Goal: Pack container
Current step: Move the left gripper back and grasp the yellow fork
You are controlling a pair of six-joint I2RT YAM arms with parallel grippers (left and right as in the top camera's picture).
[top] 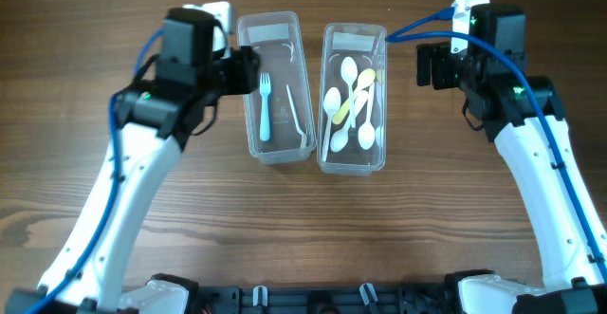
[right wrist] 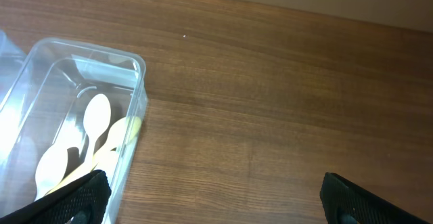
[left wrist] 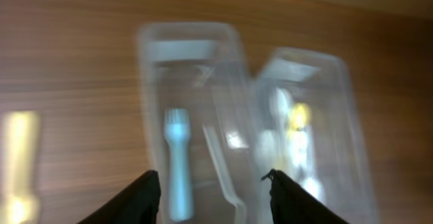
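Note:
My left gripper keeps moving toward the yellow fork point(left wrist: 21, 173), which lies clear of the container and lengthwise to my open fingers, until they close on its handle point(left wrist: 22, 143).
Two clear plastic containers stand side by side at the table's far middle. The left container point(top: 278, 153) holds a light blue fork point(top: 265, 105) and a white utensil point(top: 298, 115). The right container point(top: 353, 164) holds several white and yellow spoons point(top: 347, 105). My left gripper point(top: 248, 70) is open and empty over the left container's left rim; its view is blurred, showing the blue fork point(left wrist: 178, 163) between the fingers point(left wrist: 213, 190). My right gripper point(top: 425, 65) is open and empty, just right of the right container point(right wrist: 139, 68), over bare wood point(right wrist: 213, 197).
The wooden table point(top: 303, 229) extends in front of the containers. Blue cables run along both arms. A black rail lies along the near edge point(top: 313, 300).

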